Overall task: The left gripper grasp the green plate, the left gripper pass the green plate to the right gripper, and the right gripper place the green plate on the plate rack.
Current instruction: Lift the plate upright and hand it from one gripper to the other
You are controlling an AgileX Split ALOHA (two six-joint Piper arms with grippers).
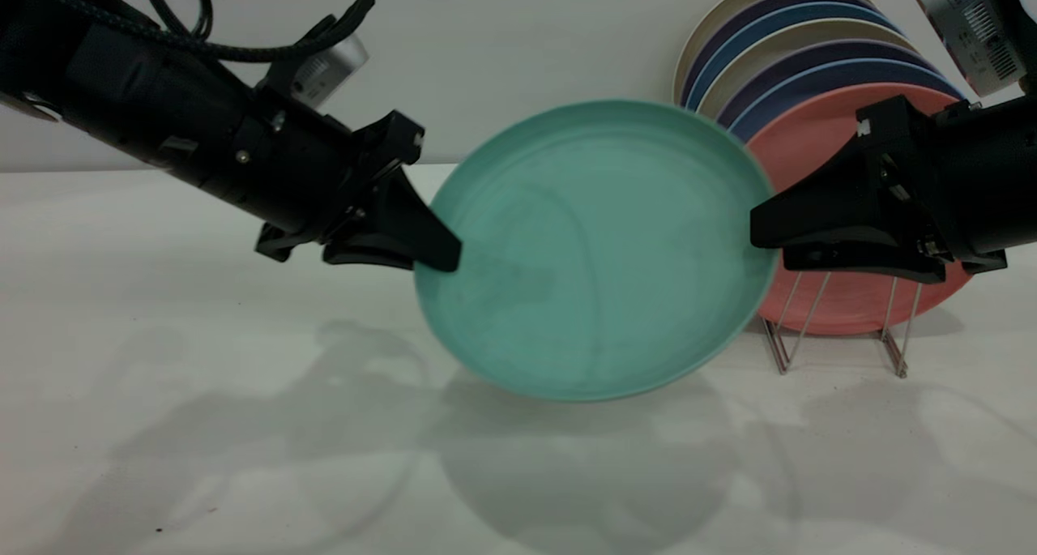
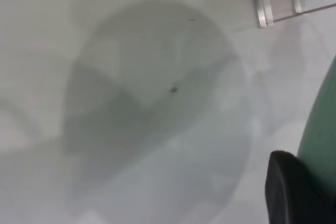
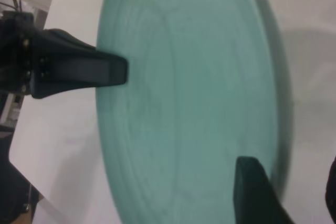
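Note:
The robot's left gripper is closed on the green plate's rim point(image 1: 422, 288) away from the rack, so next the right gripper closes on the opposite rim point(image 1: 770, 267) before the left gripper opens.
The green plate point(image 1: 595, 247) hangs tilted in the air above the table, face toward the exterior camera. My left gripper point(image 1: 437, 257) is shut on its left rim; in the left wrist view one finger point(image 2: 286, 187) lies against the plate's edge point(image 2: 321, 129). My right gripper point(image 1: 766, 239) is at the plate's right rim. In the right wrist view point(image 3: 291, 174) its jaws stand apart on either side of the rim of the plate point(image 3: 189, 103). The left gripper point(image 3: 113, 71) shows at the far rim there. The plate rack point(image 1: 834, 320) stands behind the right gripper.
The rack holds a salmon-pink plate point(image 1: 818, 142) in front and several blue, purple and beige plates point(image 1: 802, 44) behind it. A rack rail point(image 2: 278, 6) shows in the left wrist view. The white table point(image 1: 243, 425) lies under the plate, with a wall behind.

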